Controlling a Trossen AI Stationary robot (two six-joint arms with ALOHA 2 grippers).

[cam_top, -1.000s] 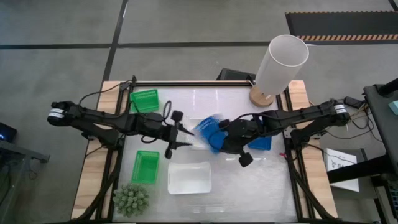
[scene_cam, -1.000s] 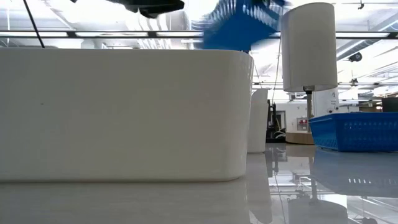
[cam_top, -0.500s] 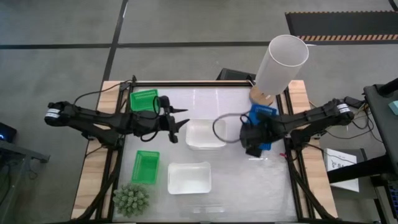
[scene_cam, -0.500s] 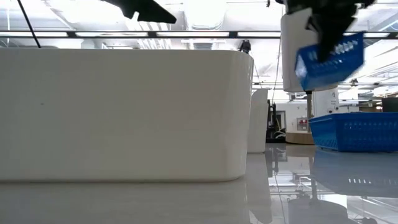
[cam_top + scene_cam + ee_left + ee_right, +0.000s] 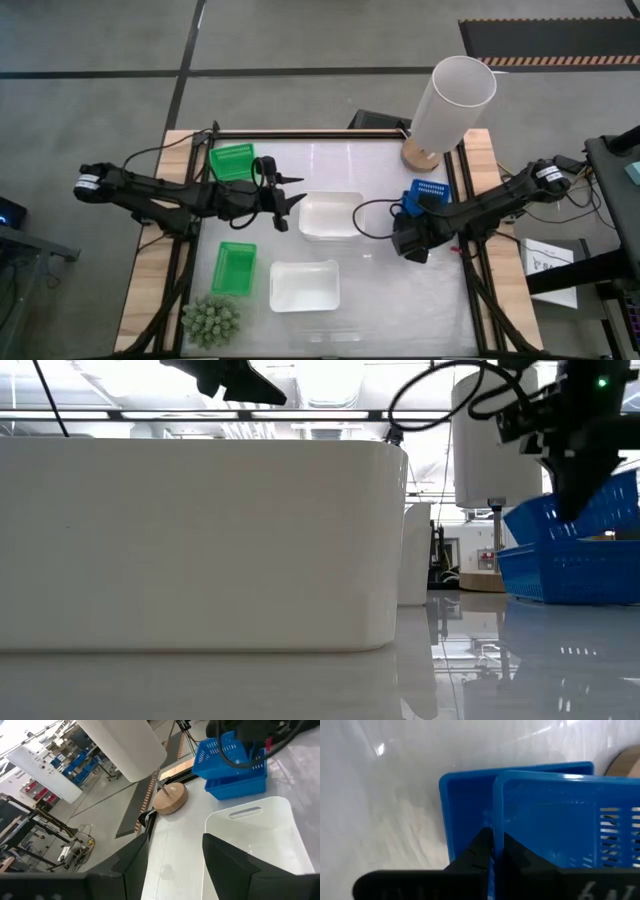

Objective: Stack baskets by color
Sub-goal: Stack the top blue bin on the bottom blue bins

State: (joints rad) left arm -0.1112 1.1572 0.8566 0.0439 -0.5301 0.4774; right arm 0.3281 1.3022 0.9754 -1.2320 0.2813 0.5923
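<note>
I should release the upper blue basket with my right gripper, as it hangs crooked over the lower one, and then seat it by the rim facing the white baskets.
My right gripper is shut on a blue basket, which hangs tilted just over a second blue basket standing on the table's right side. In the high view the two blue baskets show together beside my right gripper. My left gripper stands open in the air, left of a white basket, touching nothing. A second white basket stands nearer. One green basket sits at the far left and another at the near left. My right gripper pinches the rim of one wall of the blue basket between its two fingers, which come steeply from above. The basket is tilted, its low end by the rim of the lower blue basket. Whether the two touch, I cannot tell.
A tall white cylinder on a round wooden foot stands at the far right corner, close behind the blue baskets. A spiky green ball-like plant sits at the near left corner. Bare table lies between the nearer white basket and the right edge.
My right gripper has carried the blue basket from the table's middle toward the right edge and down over the second blue basket, turning as it went and now pointing steeply down. My left gripper's fingers have swung toward the far edge.
</note>
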